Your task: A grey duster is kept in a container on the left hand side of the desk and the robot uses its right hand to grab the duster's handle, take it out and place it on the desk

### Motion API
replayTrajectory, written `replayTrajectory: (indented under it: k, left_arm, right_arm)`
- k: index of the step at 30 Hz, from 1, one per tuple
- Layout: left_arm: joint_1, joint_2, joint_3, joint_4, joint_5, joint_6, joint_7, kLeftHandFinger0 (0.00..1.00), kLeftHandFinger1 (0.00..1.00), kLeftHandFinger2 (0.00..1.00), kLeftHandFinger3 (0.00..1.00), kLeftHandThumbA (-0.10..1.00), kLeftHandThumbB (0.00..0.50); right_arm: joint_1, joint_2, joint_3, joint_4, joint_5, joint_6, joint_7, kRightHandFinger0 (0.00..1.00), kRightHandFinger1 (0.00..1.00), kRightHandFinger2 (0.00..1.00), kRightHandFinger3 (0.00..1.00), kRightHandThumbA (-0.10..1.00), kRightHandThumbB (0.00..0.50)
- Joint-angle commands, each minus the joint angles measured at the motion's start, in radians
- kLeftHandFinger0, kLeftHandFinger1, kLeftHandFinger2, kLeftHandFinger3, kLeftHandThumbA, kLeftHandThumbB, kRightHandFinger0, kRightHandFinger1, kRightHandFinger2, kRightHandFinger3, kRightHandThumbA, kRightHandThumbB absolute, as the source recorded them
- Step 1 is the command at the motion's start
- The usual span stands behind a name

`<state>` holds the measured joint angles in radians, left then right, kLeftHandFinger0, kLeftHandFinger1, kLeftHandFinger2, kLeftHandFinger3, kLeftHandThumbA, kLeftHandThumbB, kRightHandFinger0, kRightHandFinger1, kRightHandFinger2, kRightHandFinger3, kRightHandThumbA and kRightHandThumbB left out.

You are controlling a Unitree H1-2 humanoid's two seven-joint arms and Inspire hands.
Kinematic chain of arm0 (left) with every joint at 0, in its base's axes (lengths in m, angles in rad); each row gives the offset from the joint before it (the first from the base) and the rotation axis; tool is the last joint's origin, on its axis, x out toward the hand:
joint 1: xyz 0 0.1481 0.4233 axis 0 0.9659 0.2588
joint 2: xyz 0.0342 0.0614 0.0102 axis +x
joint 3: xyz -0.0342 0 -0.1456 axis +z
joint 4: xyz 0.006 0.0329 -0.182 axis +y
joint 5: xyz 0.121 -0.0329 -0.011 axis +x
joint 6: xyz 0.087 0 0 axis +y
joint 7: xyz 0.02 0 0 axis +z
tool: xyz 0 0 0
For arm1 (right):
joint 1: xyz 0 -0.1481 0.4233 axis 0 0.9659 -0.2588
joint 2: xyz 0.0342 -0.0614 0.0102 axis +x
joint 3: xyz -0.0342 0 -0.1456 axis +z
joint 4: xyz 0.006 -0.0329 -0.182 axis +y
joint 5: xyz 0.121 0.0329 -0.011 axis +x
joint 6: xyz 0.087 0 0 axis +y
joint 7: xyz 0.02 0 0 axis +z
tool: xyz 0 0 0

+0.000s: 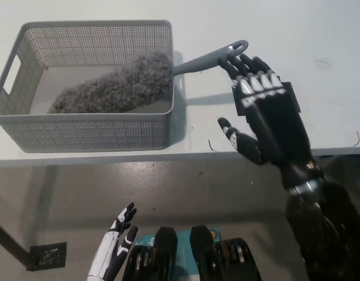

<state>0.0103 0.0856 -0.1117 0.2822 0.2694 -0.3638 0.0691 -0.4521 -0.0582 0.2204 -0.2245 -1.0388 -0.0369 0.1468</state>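
My gripper will lift the duster (115, 86) and it will stay straight, as its fluffy head slants straight down from the container's rim in line with the handle (172, 71).
A grey fluffy duster (116, 85) lies in a grey perforated container (86, 132) at the left of the white desk. Its grey handle (210, 58) sticks out over the container's right rim, the looped end pointing right. My black right hand (263, 111) is open above the desk, fingers spread, with the fingertips (233, 61) just reaching the handle's end. It holds nothing. My white left hand (113, 250) rests low at the bottom left, below the desk edge, fingers apart.
A black square patch (288, 93) lies on the desk, mostly covered by my right hand. The desk's front edge (168, 155) runs across the middle, with grey floor below. A dark floor plate (50, 255) sits at the bottom left.
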Motion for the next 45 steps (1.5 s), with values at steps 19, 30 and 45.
replayTrajectory:
  k: [19, 30, 45]
  left_arm:
    - [-0.014, 0.021, -0.014, -0.045, 0.020, -0.106, 0.002, 1.00, 1.00, 1.00, 1.00, 0.98, 0.121]
    - [-0.015, 0.028, -0.019, -0.044, 0.028, -0.106, 0.002, 1.00, 1.00, 1.00, 1.00, 0.99, 0.129]
    - [0.000, 0.023, -0.021, -0.051, 0.031, -0.102, 0.000, 1.00, 1.00, 1.00, 1.00, 1.00, 0.149]
  right_arm:
    - [-0.340, -0.011, 0.108, 0.312, -0.214, 0.208, 0.008, 1.00, 1.00, 1.00, 1.00, 0.74, 0.497]
    - [-0.375, -0.003, 0.132, 0.408, -0.191, 0.237, -0.007, 1.00, 1.00, 1.00, 1.00, 0.76, 0.500]
    - [-0.483, 0.059, 0.181, 0.618, -0.169, 0.280, -0.035, 1.00, 1.00, 1.00, 1.00, 0.75, 0.500]
